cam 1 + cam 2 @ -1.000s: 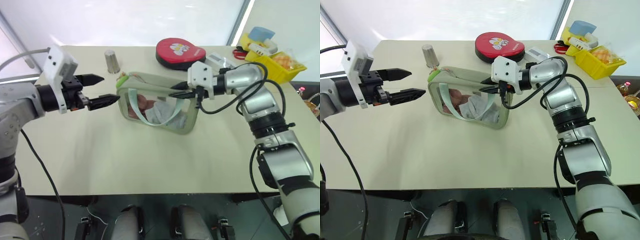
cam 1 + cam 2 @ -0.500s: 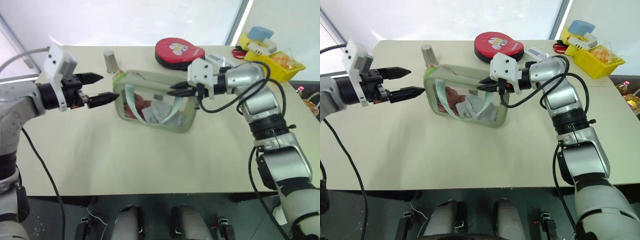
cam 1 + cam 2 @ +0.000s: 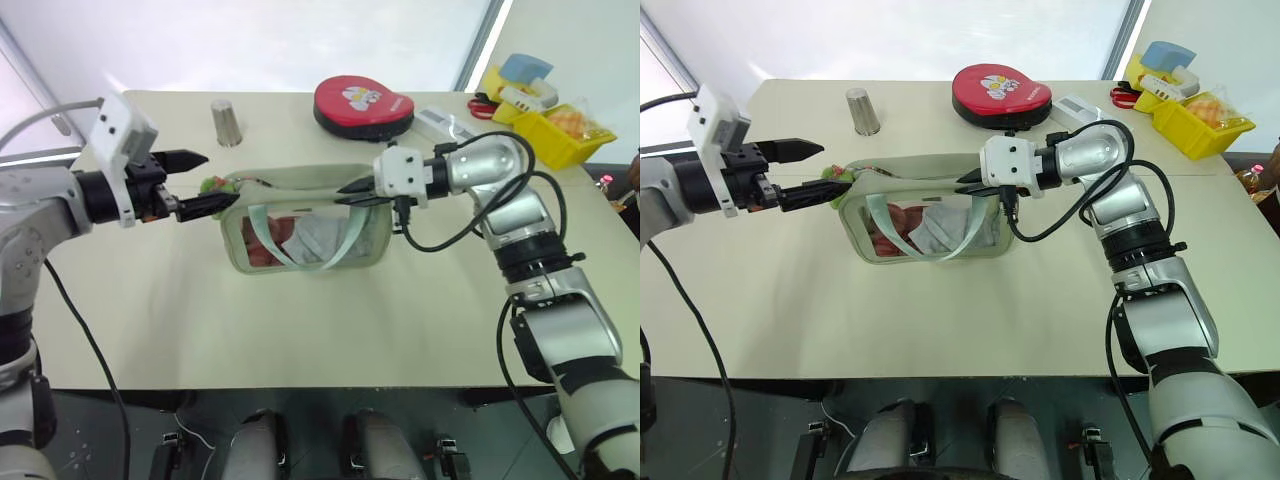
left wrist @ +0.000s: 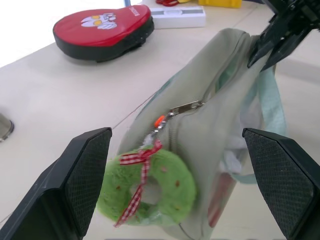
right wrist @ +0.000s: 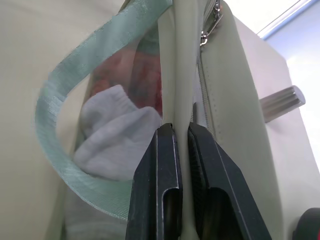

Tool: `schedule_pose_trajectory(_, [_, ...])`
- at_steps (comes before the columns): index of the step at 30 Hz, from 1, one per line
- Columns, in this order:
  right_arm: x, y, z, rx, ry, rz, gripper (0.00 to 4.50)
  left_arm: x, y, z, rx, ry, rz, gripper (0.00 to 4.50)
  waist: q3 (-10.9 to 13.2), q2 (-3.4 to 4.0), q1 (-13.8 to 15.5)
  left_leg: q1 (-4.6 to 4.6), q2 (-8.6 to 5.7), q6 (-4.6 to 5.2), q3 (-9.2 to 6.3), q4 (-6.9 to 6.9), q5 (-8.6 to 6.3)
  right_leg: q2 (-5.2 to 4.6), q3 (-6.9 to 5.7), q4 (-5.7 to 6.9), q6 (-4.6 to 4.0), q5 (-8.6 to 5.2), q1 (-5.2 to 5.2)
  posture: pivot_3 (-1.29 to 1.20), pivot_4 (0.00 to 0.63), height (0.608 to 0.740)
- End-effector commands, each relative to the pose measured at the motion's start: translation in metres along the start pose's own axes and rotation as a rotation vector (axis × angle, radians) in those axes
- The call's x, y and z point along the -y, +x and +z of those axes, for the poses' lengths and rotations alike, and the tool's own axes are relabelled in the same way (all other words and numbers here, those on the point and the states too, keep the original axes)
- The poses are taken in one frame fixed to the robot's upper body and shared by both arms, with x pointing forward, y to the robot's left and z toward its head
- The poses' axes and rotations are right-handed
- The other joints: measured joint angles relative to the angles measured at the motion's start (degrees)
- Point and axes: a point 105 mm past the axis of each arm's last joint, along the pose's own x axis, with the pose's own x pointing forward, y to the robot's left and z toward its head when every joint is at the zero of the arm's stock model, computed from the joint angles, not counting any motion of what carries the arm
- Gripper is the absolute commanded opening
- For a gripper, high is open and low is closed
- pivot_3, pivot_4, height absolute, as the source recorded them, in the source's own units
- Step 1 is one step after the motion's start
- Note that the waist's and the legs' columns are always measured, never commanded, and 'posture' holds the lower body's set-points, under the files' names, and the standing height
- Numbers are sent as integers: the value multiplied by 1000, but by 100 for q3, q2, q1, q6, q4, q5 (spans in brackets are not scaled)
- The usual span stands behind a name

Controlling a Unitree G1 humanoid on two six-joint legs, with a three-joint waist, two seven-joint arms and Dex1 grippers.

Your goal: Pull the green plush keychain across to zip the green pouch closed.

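Observation:
My right gripper is pinching the green pouch's top edge inward of the edge's end, with its fingers along the open zipper. It should back away and pinch the pouch's end corner instead.
The green pouch stands on the table on its long edge, its clear front showing reddish and white contents and a mint strap. My right gripper is shut on the fabric of the pouch's top edge at its right end; the right wrist view has that edge pinched between the fingers. The green plush keychain, a fuzzy lime ring with a red checked bow, hangs from the zipper pull at the pouch's left end. My left gripper is open, and the keychain lies between its fingers without touching them.
A red round case lies at the back of the table, with a metal cup to its left and a white box to its right. A yellow bin of small items sits at the far right corner.
My right gripper has slightly turned and moved the pouch toward the table's front. Its left end with the keychain now sits between my left fingers. The left arm has not moved.

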Motion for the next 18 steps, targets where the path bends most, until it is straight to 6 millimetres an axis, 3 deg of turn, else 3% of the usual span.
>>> schedule_pose_trajectory(1, [1,-8,13,28,44,-11,38,-4,-8,10,25,35,25,4500,0,0,0,2,0,0,0,0,0,0,0,0,0,0,2,0,150,740])
schedule_pose_trajectory(2, [0,-10,17,35,65,-10,796,-4,-8,10,25,36,26,4500,0,0,0,2,0,0,0,0,0,1,0,0,0,0,2,0,150,740])
schedule_pose_trajectory(3, [2,-13,21,40,83,-17,1046,-5,-9,11,26,35,27,4500,0,0,0,2,0,0,-1,0,0,1,0,0,0,0,2,0,150,740])
schedule_pose_trajectory(6, [7,-26,31,38,118,-34,2516,-8,-8,11,24,36,27,4500,0,0,4,1,0,0,0,-1,0,1,0,0,0,0,1,0,150,740])
schedule_pose_trajectory(9, [14,-47,35,-3,138,-79,2516,-12,-10,9,20,36,33,4500,0,0,11,1,-1,0,0,-1,0,1,-1,-1,0,0,1,0,150,740])
schedule_pose_trajectory(12, [11,-64,24,-67,170,-106,2516,-21,-16,9,13,35,65,4500,0,0,22,0,-2,1,0,-1,-1,1,-1,-3,0,0,2,0,150,740])
schedule_pose_trajectory(18, [-5,-60,-2,-107,232,-117,2516,-35,-29,-3,-46,21,97,4500,-1,-1,-20,2,-2,1,4,-2,-1,6,1,-5,0,0,0,0,150,740])
